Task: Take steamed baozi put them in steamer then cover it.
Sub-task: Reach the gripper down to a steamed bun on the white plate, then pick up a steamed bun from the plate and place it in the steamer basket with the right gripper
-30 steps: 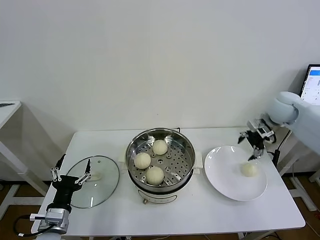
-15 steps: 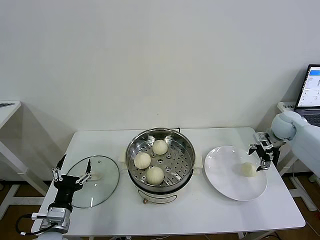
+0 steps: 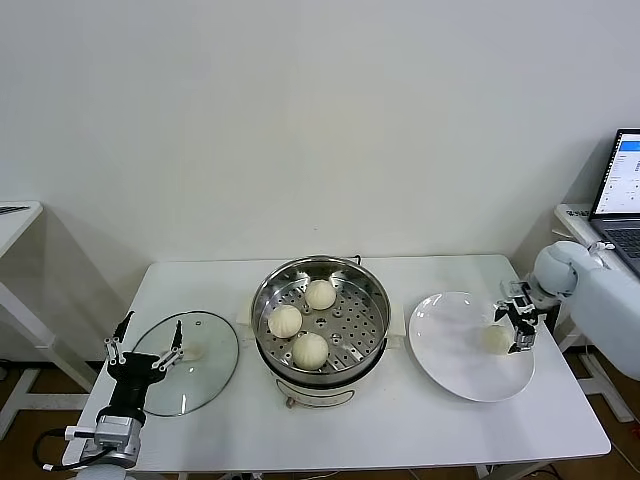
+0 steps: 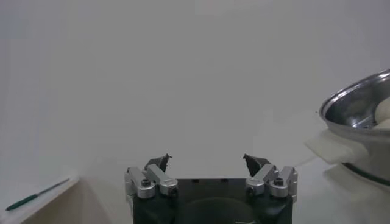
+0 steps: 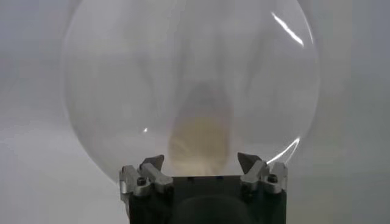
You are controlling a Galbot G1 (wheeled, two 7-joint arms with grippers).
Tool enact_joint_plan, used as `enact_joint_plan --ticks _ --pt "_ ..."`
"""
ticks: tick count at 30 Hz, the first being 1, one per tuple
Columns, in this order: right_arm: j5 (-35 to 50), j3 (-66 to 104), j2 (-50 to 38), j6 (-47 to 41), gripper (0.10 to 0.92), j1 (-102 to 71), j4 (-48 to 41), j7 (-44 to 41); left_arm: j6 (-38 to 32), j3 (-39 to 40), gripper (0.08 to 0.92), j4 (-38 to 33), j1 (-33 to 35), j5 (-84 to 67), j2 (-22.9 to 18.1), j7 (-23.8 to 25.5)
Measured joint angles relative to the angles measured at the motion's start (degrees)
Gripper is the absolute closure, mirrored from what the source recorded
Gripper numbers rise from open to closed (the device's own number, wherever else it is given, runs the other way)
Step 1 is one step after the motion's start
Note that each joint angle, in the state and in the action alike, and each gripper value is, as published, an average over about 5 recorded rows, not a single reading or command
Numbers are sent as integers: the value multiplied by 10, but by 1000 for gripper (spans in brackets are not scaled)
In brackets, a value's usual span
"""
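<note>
The baozi on the white plate (image 3: 495,339) will stay in shape when I carry it, because the baozi in the steamer (image 3: 310,351) are round and free of dents.
Three cream-white baozi (image 3: 309,349) lie on the perforated tray of the shiny steel steamer (image 3: 370,340) at the table's middle. A fourth baozi (image 3: 495,339) lies on the white plate (image 3: 455,370) at the right. My right gripper (image 3: 517,329) is open and hangs just right of this baozi, close to it. In the right wrist view the baozi (image 5: 200,137) is blurred between the open fingertips (image 5: 153,163) of my right gripper (image 5: 200,163). My left gripper (image 3: 143,352) is open and empty at the table's front left, over the glass lid (image 3: 205,375). In its wrist view, my left gripper (image 4: 208,163) is open, with the steamer's rim (image 4: 353,100) at the edge.
A laptop (image 3: 622,195) stands on a side surface at the far right. Another white table's corner (image 3: 15,215) shows at the far left. The steamer has white side handles (image 3: 397,322).
My right gripper has come down and forward from behind the plate to right beside the baozi on it. The left arm has not moved.
</note>
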Motion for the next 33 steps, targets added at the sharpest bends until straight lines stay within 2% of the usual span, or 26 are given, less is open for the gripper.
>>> enact_joint_plan --ticks 12,15,19,22,33 --pt "-26 26 15 4 205 -21 -13 5 0 0 177 2 -1 2 -1 0" --pt "-28 28 17 4 242 -22 -14 5 0 0 177 3 -1 2 0 0" --pt "-31 30 19 5 340 -22 -15 5 0 0 177 3 -2 2 0 0" --pt "-32 30 19 5 374 -22 -15 4 0 0 177 3 -2 2 0 0" --pt "5 3 -5 -11 381 3 12 -9 0 1 177 -1 0 4 0 -1"
